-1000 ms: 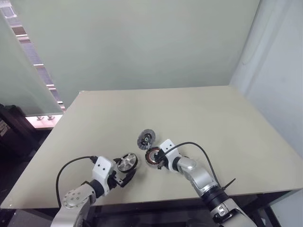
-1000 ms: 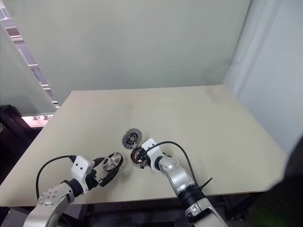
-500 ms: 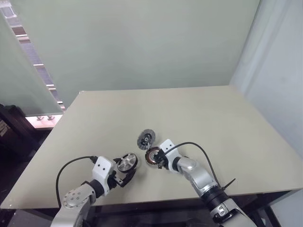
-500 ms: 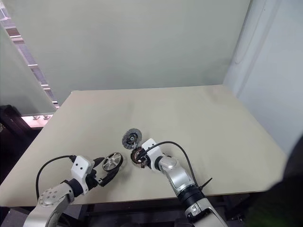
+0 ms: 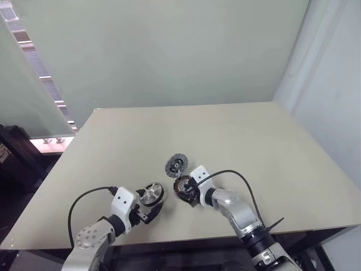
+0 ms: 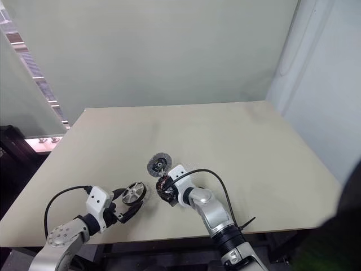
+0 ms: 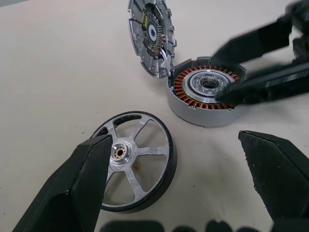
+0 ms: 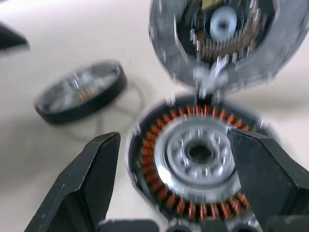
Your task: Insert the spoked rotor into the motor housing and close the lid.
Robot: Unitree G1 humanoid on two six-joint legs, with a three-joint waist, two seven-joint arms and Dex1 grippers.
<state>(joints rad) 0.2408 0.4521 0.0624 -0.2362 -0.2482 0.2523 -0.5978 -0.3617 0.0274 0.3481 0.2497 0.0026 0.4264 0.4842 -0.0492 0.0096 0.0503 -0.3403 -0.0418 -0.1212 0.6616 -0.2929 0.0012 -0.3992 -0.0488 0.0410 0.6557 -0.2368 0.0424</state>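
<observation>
I should close my right gripper, which is hovering over the motor housing's opening (image 5: 182, 184), and back it out of the way before my left gripper brings the spoked rotor (image 5: 152, 194) there.
The spoked rotor (image 7: 135, 166), a black ring with silver spokes, rests tilted on the table (image 5: 254, 147) near its front, one edge raised. My left gripper (image 7: 174, 145) stands open just left of it, one finger at its rim. To the right sits the motor housing (image 8: 198, 159), round and grey with copper windings. Its lid (image 7: 149, 36) stands upright at the housing's far edge, inner side showing. My right gripper (image 8: 174, 137) is open, with a finger on either side of the housing and slightly above it, gripping nothing.
The parts sit close to the table's front edge (image 5: 169, 241), with wide bare tabletop behind and to the right. A black cable (image 5: 240, 178) loops off my right wrist, and another cable (image 5: 84, 197) off the left.
My right gripper's fingers have spread apart from the housing and the hand has lifted slightly. The left gripper and rotor have stayed put, but the lid has shifted slightly to the right.
</observation>
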